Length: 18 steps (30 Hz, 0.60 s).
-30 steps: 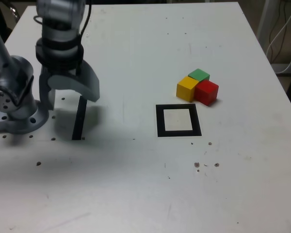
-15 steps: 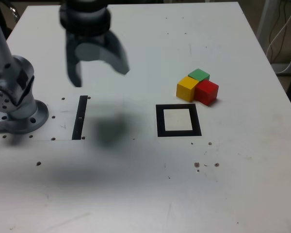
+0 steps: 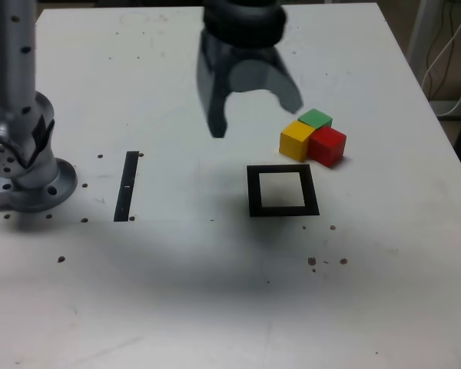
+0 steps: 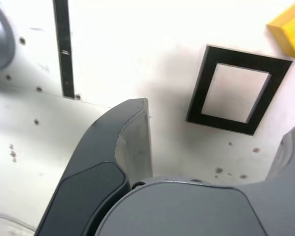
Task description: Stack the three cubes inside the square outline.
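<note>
My gripper will lift the red cube (image 3: pixel 324 127) away, and since the green cube (image 3: pixel 316 118) touches it, the green cube will move a little but stay behind.
Three cubes sit touching in a cluster on the white table at the exterior view's right: yellow (image 3: pixel 296 139), green (image 3: pixel 316 118) and red (image 3: pixel 328 145). The square outline (image 3: pixel 253 192), a thick black frame with a white centre, lies just in front of them with nothing inside. My gripper (image 3: pixel 255 117) hangs open and empty above the table, left of the cubes and behind the outline. The wrist view looks down between the dark fingers (image 4: pixel 120 147) at the outline (image 4: pixel 199 96) and a corner of the yellow cube (image 4: pixel 290 32).
A thin black strip (image 3: pixel 126 186) lies on the table at the exterior view's left, beside the arm's grey base (image 3: pixel 23 173). The strip (image 4: pixel 63 49) also shows in the wrist view. Small dark specks dot the tabletop. Cables hang past the table's right edge.
The gripper has swung from beside the base and strip at the exterior view's left across to the right, toward the cubes. It stays open. The cubes have not moved.
</note>
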### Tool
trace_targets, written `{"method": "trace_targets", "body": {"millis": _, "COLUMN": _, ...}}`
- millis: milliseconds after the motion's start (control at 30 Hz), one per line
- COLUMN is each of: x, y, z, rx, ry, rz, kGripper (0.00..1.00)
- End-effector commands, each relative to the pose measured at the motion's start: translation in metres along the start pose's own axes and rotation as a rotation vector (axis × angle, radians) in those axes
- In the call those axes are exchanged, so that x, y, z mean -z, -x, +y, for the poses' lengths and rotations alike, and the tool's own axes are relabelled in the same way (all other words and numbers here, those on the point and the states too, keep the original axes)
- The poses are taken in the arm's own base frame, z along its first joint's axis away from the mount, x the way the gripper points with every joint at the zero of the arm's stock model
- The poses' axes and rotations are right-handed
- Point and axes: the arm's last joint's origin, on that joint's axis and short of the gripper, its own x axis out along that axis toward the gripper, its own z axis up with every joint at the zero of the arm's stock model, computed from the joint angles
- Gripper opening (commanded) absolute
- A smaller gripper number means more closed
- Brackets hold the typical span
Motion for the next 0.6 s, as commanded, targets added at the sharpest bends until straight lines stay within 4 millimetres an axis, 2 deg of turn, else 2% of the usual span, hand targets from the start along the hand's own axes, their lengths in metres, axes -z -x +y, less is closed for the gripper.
{"method": "trace_targets", "body": {"millis": 0, "x": -0.028, "y": 0.040, "z": -0.005, "rx": 0.056, "ry": 0.025, "rz": -0.167, "kGripper": 0.93}}
{"method": "trace_targets", "body": {"millis": 133, "x": -0.044, "y": 0.044, "z": 0.000, "rx": 0.080, "ry": 0.083, "rz": -0.192, "kGripper": 0.93}}
{"method": "trace_targets", "body": {"millis": 367, "x": -0.067, "y": 0.036, "z": 0.020, "rx": 0.136, "ry": 0.196, "rz": -0.214, "kGripper": 0.93}}
{"method": "trace_targets", "body": {"millis": 567, "x": -0.095, "y": 0.023, "z": 0.019, "rx": 0.141, "ry": 0.285, "rz": -0.205, "kGripper": 0.93}}
